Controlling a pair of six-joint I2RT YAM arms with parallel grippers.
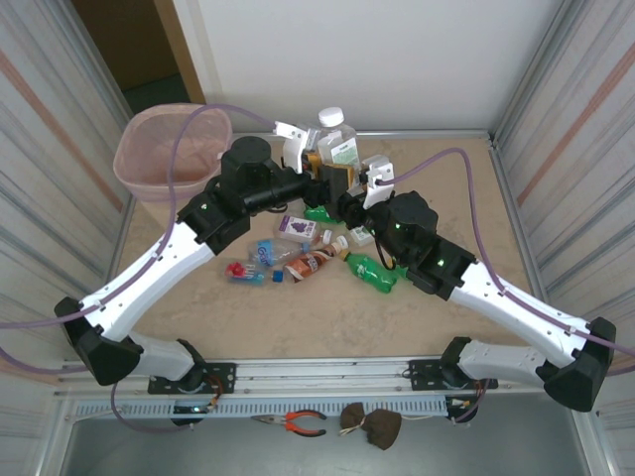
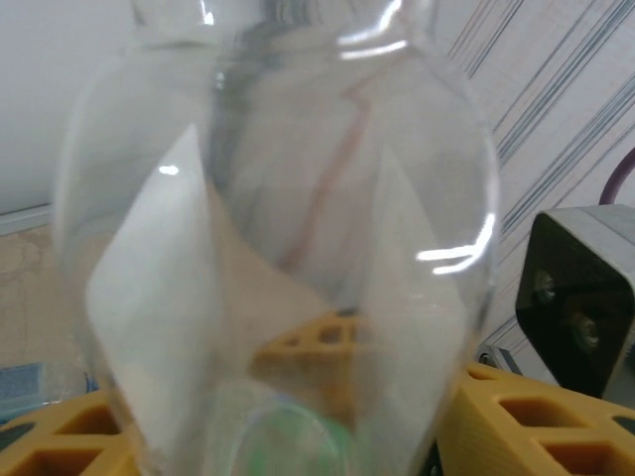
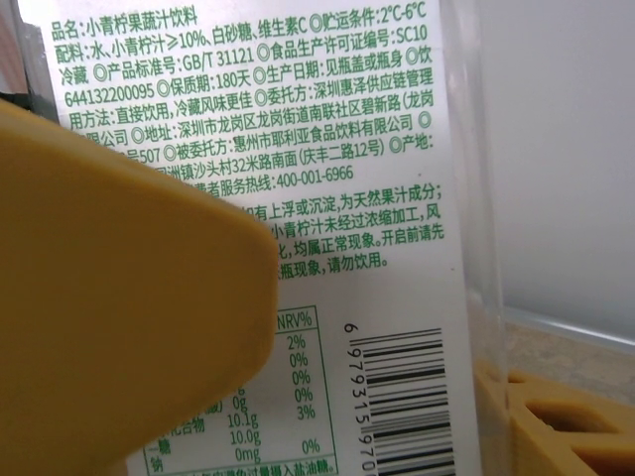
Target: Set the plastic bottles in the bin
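My right gripper holds the clear bottle [image 1: 341,144] while my left gripper is already closed around it. Next, my right gripper lets go and moves away before my left gripper takes the bottle to the pale pink bin [image 1: 174,149].
A clear bottle [image 1: 335,142] with a white cap and a white-and-green label stands upright between both grippers at the table's centre back. My left gripper [image 1: 330,177] reaches it from the left. Its orange fingers [image 2: 541,421] sit against both sides of the clear body [image 2: 288,218], shut on it. My right gripper [image 1: 353,198] comes from the right, and the printed label [image 3: 387,198] lies between its yellow fingers [image 3: 119,297], which are still closed on the bottle. The pale pink bin [image 1: 171,149] stands at the back left. More crushed bottles lie in front, among them a green one [image 1: 372,272], a brown-labelled one [image 1: 312,263] and a blue-capped one [image 1: 266,253].
A purple-labelled bottle [image 1: 295,228] and a small blue-capped one [image 1: 236,270] with a red label lie to the right of the left forearm. Corrugated walls close in both sides of the table. Pliers [image 1: 298,424] rest on the rail in front of the arm bases.
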